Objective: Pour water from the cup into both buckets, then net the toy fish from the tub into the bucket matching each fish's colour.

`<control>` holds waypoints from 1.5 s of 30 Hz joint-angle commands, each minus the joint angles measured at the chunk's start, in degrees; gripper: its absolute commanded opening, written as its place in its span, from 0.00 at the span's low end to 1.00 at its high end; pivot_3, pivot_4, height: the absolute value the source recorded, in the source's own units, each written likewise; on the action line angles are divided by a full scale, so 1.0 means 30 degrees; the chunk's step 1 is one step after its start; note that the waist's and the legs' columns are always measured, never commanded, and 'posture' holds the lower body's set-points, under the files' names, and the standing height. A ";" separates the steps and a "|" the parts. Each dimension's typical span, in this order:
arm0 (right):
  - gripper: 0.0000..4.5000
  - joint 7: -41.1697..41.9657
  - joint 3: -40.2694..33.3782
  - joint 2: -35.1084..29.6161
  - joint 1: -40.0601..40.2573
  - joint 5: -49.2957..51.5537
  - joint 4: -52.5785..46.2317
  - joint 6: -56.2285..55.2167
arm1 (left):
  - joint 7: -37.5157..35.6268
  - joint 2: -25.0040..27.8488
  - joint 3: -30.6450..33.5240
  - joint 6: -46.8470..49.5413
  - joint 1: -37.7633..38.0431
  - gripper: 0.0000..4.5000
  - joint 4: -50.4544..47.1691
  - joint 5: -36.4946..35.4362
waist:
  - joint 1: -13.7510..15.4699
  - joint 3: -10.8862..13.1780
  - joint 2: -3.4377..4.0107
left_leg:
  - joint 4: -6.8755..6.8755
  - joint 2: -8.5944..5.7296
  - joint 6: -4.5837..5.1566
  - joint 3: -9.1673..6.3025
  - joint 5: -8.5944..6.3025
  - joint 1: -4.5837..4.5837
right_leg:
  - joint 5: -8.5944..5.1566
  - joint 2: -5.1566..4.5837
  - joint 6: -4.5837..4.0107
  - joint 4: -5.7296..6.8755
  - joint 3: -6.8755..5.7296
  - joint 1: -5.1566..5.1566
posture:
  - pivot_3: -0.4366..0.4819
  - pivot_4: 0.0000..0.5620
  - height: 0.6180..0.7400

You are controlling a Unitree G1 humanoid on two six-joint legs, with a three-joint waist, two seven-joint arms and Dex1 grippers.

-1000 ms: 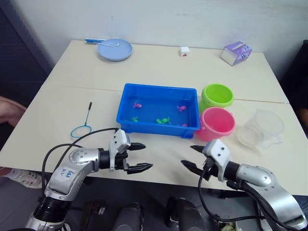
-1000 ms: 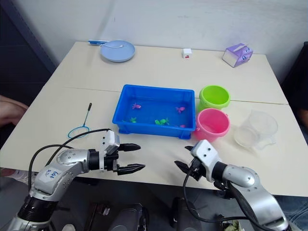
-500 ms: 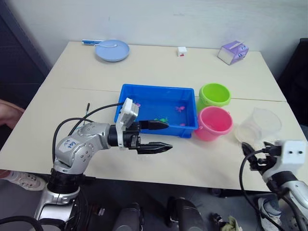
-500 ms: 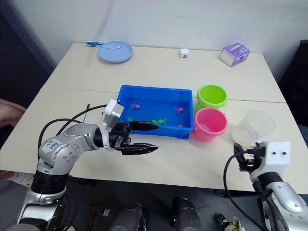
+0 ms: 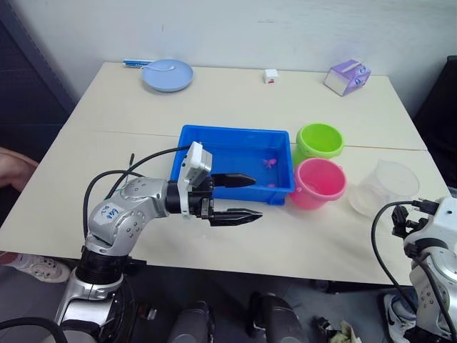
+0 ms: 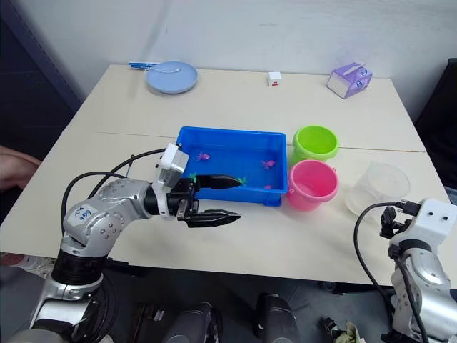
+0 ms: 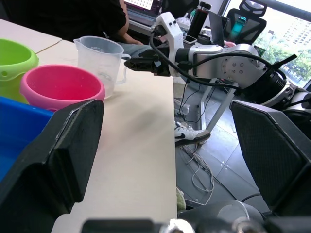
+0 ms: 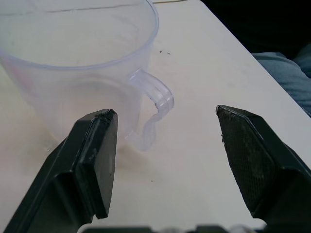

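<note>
I should expect green fish as well as pink ones in the blue tub (image 5: 239,153), since some green shows in it right beside my left gripper (image 5: 203,186), which covers part of the near side.
The clear cup (image 5: 385,187) stands at the table's right, beside the pink bucket (image 5: 321,183). The lime green bucket (image 5: 321,140) stands just behind the pink one. My right gripper (image 8: 164,112) is open above the table, and the cup's handle (image 8: 150,104) is just ahead between its fingers, not touched. The blue tub (image 5: 235,133) holds small toy fish, some pink (image 5: 269,162). My left gripper (image 5: 255,196) hovers open and empty over the tub's front rim. My left arm hides most of the net, whose stick end (image 5: 131,155) shows.
At the back of the table are a pale-blue plate (image 5: 167,73), a small white cube (image 5: 270,76) and a purple box (image 5: 348,77). A person's bare knee shows beyond the left edge. The table's front edge runs just below both grippers.
My right arm swung from in front of the pink bucket out to the right, and its open fingers now face the cup's handle. My left gripper rose and moved right along the tub's front.
</note>
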 commanded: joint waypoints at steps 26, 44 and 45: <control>0.16 -0.0774 -0.0156 -0.0035 -0.2218 -0.0740 0.5195 -0.6160 | 0.0882 0.0801 0.0627 -0.0534 0.0195 1.00 -0.1386 -0.0041 | 0.0063 0.0003 0.0049 | 0.0003 0.0008 0.0000 -0.0019 0.0000 0.0000 | 0.0000 -0.0002 0.0000 -0.0008 0.0000 0.0009 | 0.48 0.27 1.00; 0.15 0.0672 0.0603 -0.3607 -0.2507 -0.0413 -0.1090 -0.4972 | 0.1021 0.0124 -0.0149 -0.2068 -0.0737 1.00 0.0920 0.1590 | -0.0006 0.0030 0.0196 | -0.0009 0.0026 -0.0010 -0.0011 0.0006 -0.0010 | 0.0000 0.0016 0.0003 -0.0013 0.0007 -0.0008 | 0.48 0.27 1.00; 0.15 0.0785 0.0884 -0.3936 -0.2579 -0.0650 -0.1239 -0.4770 | 0.1059 0.0065 -0.0166 -0.2168 -0.0718 1.00 0.1009 0.1716 | -0.0008 0.0030 0.0196 | -0.0009 0.0020 -0.0010 -0.0008 0.0006 -0.0010 | 0.0000 0.0013 0.0003 -0.0012 0.0009 -0.0008 | 0.48 0.27 1.00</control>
